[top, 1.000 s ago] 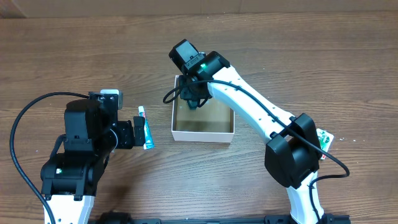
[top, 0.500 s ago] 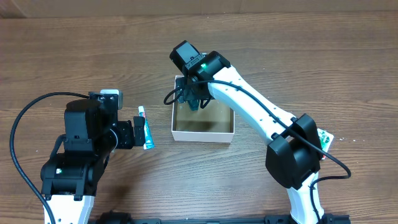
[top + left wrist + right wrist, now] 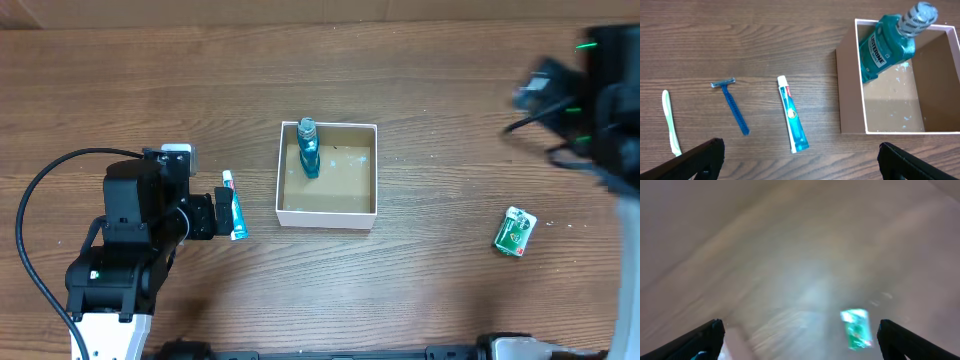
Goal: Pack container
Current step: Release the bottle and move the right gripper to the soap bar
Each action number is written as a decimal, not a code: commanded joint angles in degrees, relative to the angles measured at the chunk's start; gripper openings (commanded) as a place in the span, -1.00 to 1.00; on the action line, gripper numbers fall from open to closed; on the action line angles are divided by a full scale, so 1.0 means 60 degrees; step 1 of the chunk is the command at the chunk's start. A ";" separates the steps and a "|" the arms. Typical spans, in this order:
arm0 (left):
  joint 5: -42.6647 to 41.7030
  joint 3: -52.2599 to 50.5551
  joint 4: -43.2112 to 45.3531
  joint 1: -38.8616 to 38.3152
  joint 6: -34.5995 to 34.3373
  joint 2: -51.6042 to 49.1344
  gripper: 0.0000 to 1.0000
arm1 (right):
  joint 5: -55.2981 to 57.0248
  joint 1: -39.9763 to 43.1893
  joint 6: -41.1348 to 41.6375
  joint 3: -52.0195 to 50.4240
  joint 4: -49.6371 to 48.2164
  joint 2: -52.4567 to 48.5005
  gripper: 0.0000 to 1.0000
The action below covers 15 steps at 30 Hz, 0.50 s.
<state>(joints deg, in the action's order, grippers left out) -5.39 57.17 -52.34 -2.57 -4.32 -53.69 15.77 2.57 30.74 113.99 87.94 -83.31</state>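
Observation:
The robot's right gripper is open and the green packet [image 3: 515,231] lies clear of other things, so it should keep moving toward the packet until its fingers are on both sides of it.
The container [image 3: 326,217], a shallow square box with white walls and a brown floor, sits mid-table. A teal mouthwash bottle [image 3: 308,148] leans in its back-left corner, and it shows again as the bottle [image 3: 887,47] inside the container [image 3: 850,95] in the left wrist view. My left gripper [image 3: 801,161] hangs open over the wood just short of a toothpaste tube [image 3: 794,121], with nothing between its fingers. My right gripper [image 3: 800,337] is open and empty in a motion-blurred view, with a green packet [image 3: 856,328] below it.
A blue razor [image 3: 733,103] and a pale toothbrush [image 3: 671,122] lie left of the toothpaste [image 3: 236,218]. The green packet [image 3: 515,231] lies at the right of the table. The right arm [image 3: 605,100] is a blur at the far right edge.
My right gripper opened and let go of the mouthwash bottle in the container. Its arm then swung away to the far right. The left arm has not moved.

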 commanded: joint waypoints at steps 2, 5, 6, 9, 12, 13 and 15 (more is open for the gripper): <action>0.0000 0.0266 0.0025 0.0058 -0.0066 0.0018 1.00 | -0.1883 0.2754 -0.0783 -0.1049 0.0302 -0.0135 1.00; 0.0000 0.0266 0.0007 0.0058 -0.0066 0.0018 1.00 | -0.2335 0.3931 -0.0787 -0.2342 0.0117 -0.0135 1.00; 0.0000 0.0266 0.0011 0.0058 -0.0066 0.0018 1.00 | -0.2331 0.4207 -0.0933 -0.3115 -0.0160 -0.0138 1.00; 0.0000 0.0266 0.0015 0.0058 -0.0066 0.0018 1.00 | -0.2331 0.4244 -0.0947 -0.5093 -0.1013 -0.0280 1.00; -0.0004 0.0266 0.0022 0.0058 -0.0066 0.0018 1.00 | -0.2339 0.3829 -0.1209 -0.6914 -0.2211 -0.0488 1.00; 0.0000 0.0266 0.0025 0.0058 -0.0066 0.0015 1.00 | -0.2335 0.3657 -0.1534 -0.7326 -0.2579 -0.0568 1.00; 0.0000 0.0266 0.0022 0.0058 -0.0066 0.0004 1.00 | -0.2291 0.2976 -0.2579 -0.8276 -0.3504 -0.0933 1.00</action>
<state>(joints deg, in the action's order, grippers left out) -5.39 57.34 -52.34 -2.57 -4.32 -53.69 2.44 24.71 22.70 69.54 70.89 -87.11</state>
